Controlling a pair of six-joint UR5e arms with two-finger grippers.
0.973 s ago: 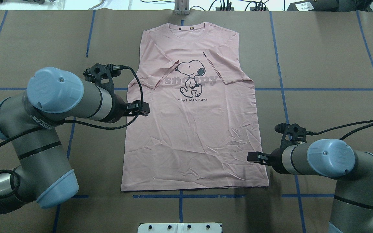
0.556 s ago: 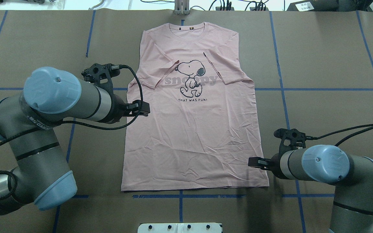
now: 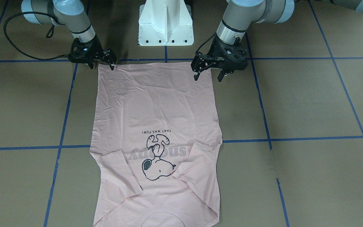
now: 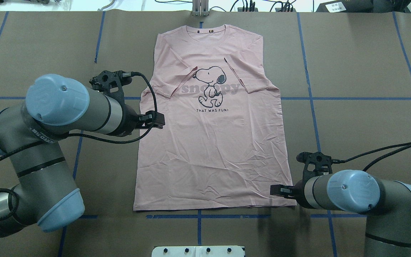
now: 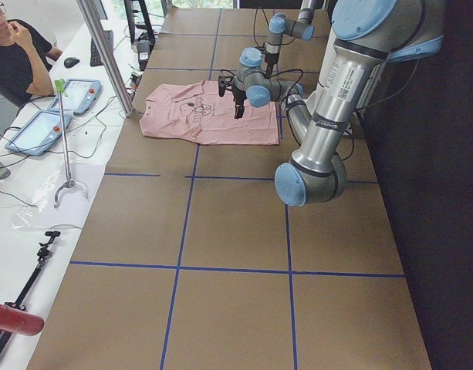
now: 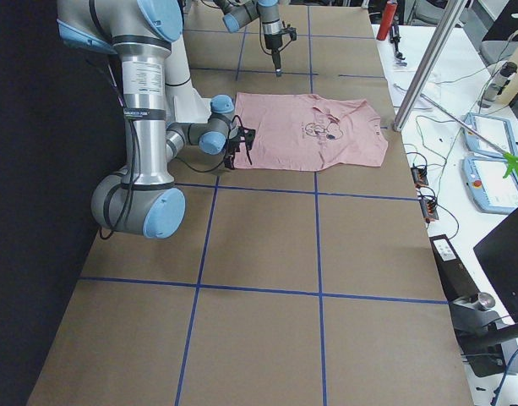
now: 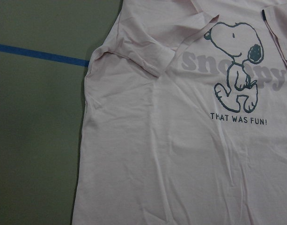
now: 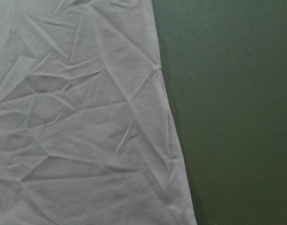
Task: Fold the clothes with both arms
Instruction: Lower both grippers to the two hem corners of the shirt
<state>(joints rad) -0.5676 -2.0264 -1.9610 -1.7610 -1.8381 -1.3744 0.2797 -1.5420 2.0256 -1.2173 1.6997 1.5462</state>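
I expect the hem (image 3: pixel 155 64) to go past the dog print and end up near the collar when I fold it, because the plain part of the shirt (image 3: pixel 156 101) by the dog print is long.
The pale pink T-shirt (image 4: pixel 212 150) lies flat on the table, print side up, both sleeves folded inward and the collar at the far side. It also shows in the front view (image 3: pixel 156 107). My left gripper (image 4: pixel 157 119) is open and empty, and hangs raised over the shirt's left edge at mid-length (image 3: pixel 207 75). My right gripper (image 4: pixel 276 191) is open and empty, low by the shirt's near right hem corner (image 3: pixel 101 65). The left wrist view shows the dog print (image 7: pixel 237 61). The right wrist view shows the wrinkled shirt edge (image 8: pixel 166 122). No fingers show in either wrist view.
The table is covered in brown paper (image 4: pixel 362 64) with a grid of blue tape lines (image 4: pixel 310 71). The white pedestal (image 3: pixel 165 22) stands at the near middle edge. An operator (image 5: pixel 16 46) sits by a white side table with tablets (image 5: pixel 35 127).
My right gripper has moved along the shirt's right edge toward the near hem corner. My left arm has barely moved. The shirt has not moved.
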